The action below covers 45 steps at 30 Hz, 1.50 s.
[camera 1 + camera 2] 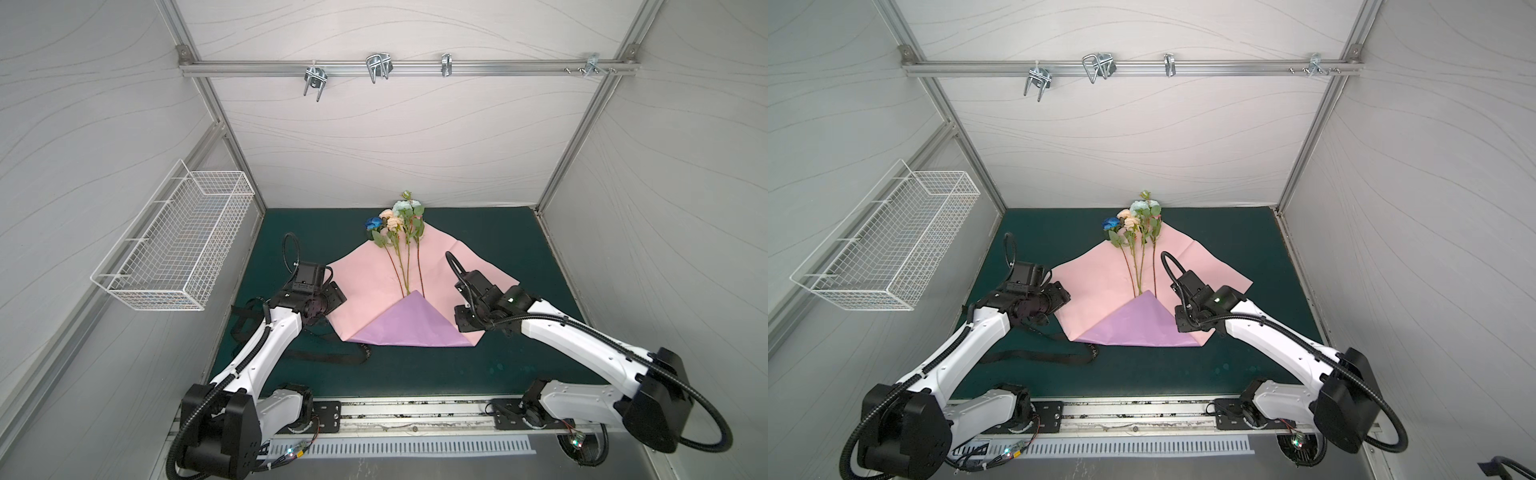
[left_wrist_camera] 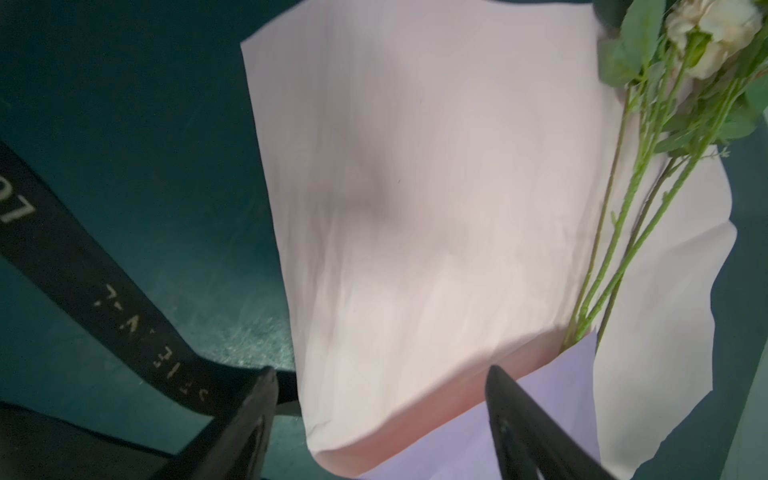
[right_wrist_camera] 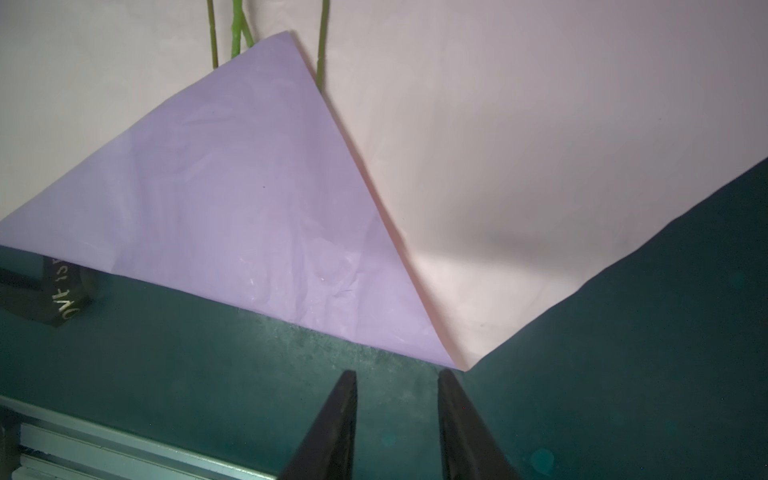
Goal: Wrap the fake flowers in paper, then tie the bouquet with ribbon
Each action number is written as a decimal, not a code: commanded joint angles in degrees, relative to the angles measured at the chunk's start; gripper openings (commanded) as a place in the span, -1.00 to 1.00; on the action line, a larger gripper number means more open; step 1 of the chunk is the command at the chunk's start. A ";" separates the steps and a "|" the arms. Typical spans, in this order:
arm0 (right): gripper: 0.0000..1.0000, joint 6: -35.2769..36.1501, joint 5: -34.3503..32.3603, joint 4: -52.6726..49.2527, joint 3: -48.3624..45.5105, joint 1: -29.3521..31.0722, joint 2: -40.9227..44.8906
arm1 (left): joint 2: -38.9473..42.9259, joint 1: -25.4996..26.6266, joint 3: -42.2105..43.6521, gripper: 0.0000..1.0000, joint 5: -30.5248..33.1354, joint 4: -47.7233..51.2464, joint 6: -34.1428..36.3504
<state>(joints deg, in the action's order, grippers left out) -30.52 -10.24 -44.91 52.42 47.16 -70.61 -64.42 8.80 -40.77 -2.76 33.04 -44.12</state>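
My right gripper should hold down the lilac flap (image 1: 412,320), which lies loose over the flowers' stem ends, while my left gripper folds the pink sheet's edge (image 2: 297,352) over.
The bouquet of fake flowers (image 1: 398,224) (image 1: 1135,220) lies at the back middle on a pink paper sheet (image 1: 370,282) (image 1: 1096,282). A lilac flap (image 1: 415,326) (image 3: 232,187) is folded over the stem ends (image 3: 239,25). My left gripper (image 2: 380,374) is open at the sheet's left corner, and the curled paper edge (image 2: 415,187) sits between its spread fingers, ungripped. My right gripper (image 3: 397,376) is open by a narrow gap over the mat, just short of the sheet's front right corner, holding nothing. A black lettered ribbon (image 1: 328,356) (image 2: 83,266) lies left of the sheet.
A dark green mat (image 1: 519,257) covers the table. A white wire basket (image 1: 174,245) hangs on the left wall. Metal hooks (image 1: 378,66) hang from the rail on the back wall. An aluminium rail (image 1: 415,415) runs along the front edge between the arm bases.
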 commanded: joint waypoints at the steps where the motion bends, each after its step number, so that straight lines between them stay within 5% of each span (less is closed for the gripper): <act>1: -0.24 1.46 -2.41 1.53 1.94 2.80 -2.59 | 0.55 -0.90 3.30 0.61 -1.90 -0.86 -3.66; 23: -0.27 2.57 2.09 7.96 5.92 5.76 -15.22 | -8.95 -1.68 13.18 0.58 -11.90 -26.45 -3.00; 38: -0.29 4.27 6.07 14.54 6.37 5.86 -18.89 | 1.51 -1.72 18.71 0.40 -17.56 -44.38 -4.41; 45: -0.30 4.38 6.43 16.57 7.31 5.84 -21.33 | 3.18 -1.63 14.97 0.21 -18.95 -40.26 -1.35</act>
<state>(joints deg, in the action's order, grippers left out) -26.92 -4.86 -30.17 57.87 52.71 -90.76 -62.11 7.27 -22.65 -20.47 -6.44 -47.03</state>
